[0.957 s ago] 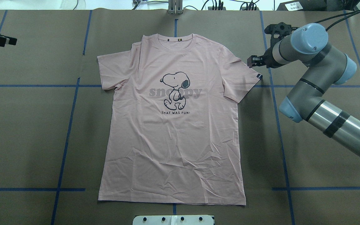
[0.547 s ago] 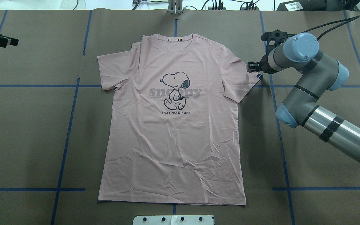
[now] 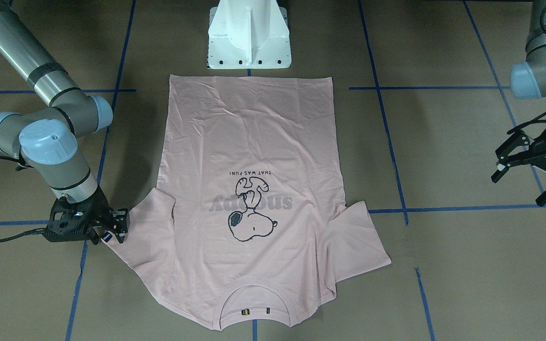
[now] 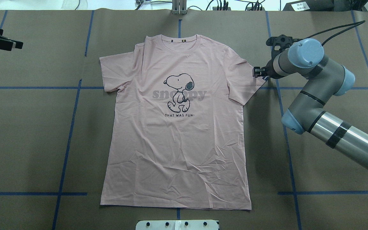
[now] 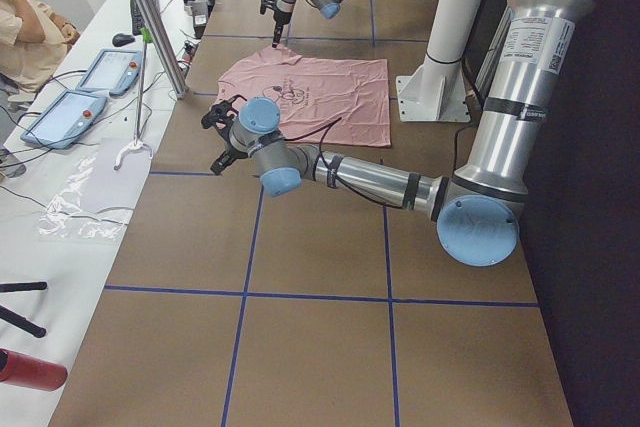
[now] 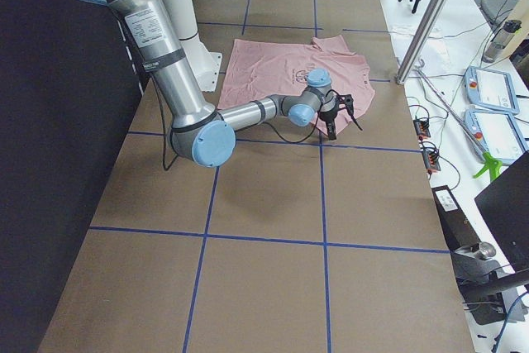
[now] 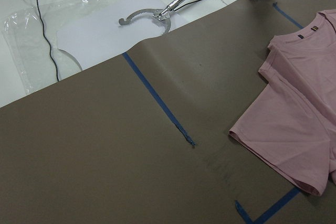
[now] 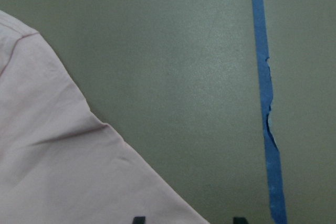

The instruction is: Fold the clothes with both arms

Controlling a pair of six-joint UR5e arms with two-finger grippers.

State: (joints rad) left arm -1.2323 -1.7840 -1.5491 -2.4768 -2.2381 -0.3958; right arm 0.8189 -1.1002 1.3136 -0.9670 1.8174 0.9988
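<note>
The shirt's body (image 3: pixel 249 199) lies wide and flat, so the sleeve (image 3: pixel 147 226) should fold over and the rest should stay in place when the robot moves the sleeve inward.
The pale pink T-shirt (image 4: pixel 177 140) lies flat and face up on the brown table, neck away from the robot base; it also shows in the front view (image 3: pixel 254 142). My right gripper (image 4: pixel 258 72) is low at the tip of the shirt's right sleeve, by the small black tag (image 3: pixel 107 237). It is open: in the right wrist view the two fingertips (image 8: pixel 138 219) stand apart with the sleeve edge (image 8: pixel 63 156) running between them. My left gripper (image 3: pixel 521 184) is open and empty, well clear of the left sleeve (image 7: pixel 294 129), near the table's far left corner (image 4: pixel 16 44).
The white pedestal base (image 3: pixel 249 33) stands at the shirt's hem side. Blue tape lines (image 4: pixel 65 153) cross the table. Beyond the far edge lie a metal hook tool (image 7: pixel 152 14) on plastic sheeting, and tablets (image 5: pixel 60 112).
My right gripper has moved down and a little inward onto the tip of the right sleeve, now right by the tag. My left gripper has shifted slightly toward the shirt.
</note>
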